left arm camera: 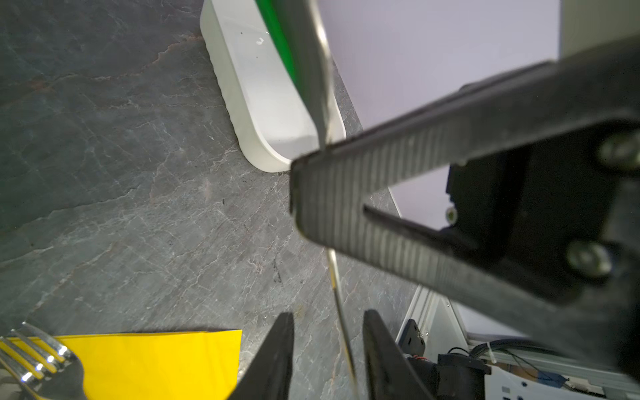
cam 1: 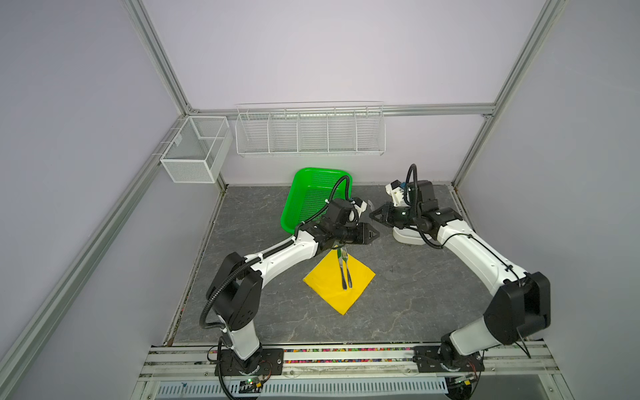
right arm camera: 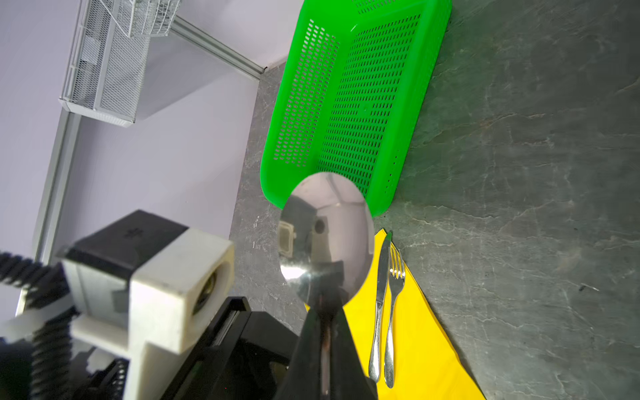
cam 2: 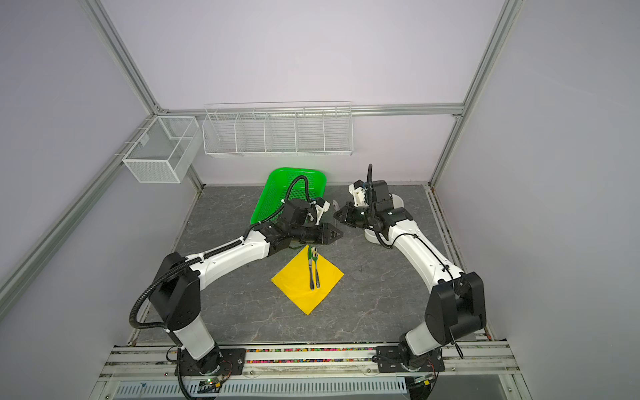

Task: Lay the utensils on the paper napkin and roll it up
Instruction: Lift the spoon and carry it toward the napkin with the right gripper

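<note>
The spoon (right arm camera: 326, 304) is held by my right gripper just below its bowl, so my left gripper should grab the spoon by its handle (left arm camera: 342, 320) and put it down next to the knife.
The yellow paper napkin (cam 1: 329, 282) (cam 2: 298, 282) lies as a diamond on the table's middle. A fork (cam 1: 346, 266) (right arm camera: 394, 280) and a knife (cam 1: 341, 270) (right arm camera: 381, 277) lie side by side on it. My right gripper (cam 1: 372, 216) (right arm camera: 325, 308) is shut on the spoon (right arm camera: 325, 235) (left arm camera: 341, 311) just below its bowl and holds it in the air behind the napkin. My left gripper (cam 1: 375, 235) (left arm camera: 329, 313) straddles the spoon's thin handle. Its jaws stand apart, with a gap on each side of the handle.
A green perforated basket (cam 1: 304, 197) (right arm camera: 346, 104) stands tilted at the back, behind the left arm. A white dish (cam 1: 408, 239) (left arm camera: 242, 104) sits under the right arm. White wire racks (cam 1: 311, 131) hang on the back wall.
</note>
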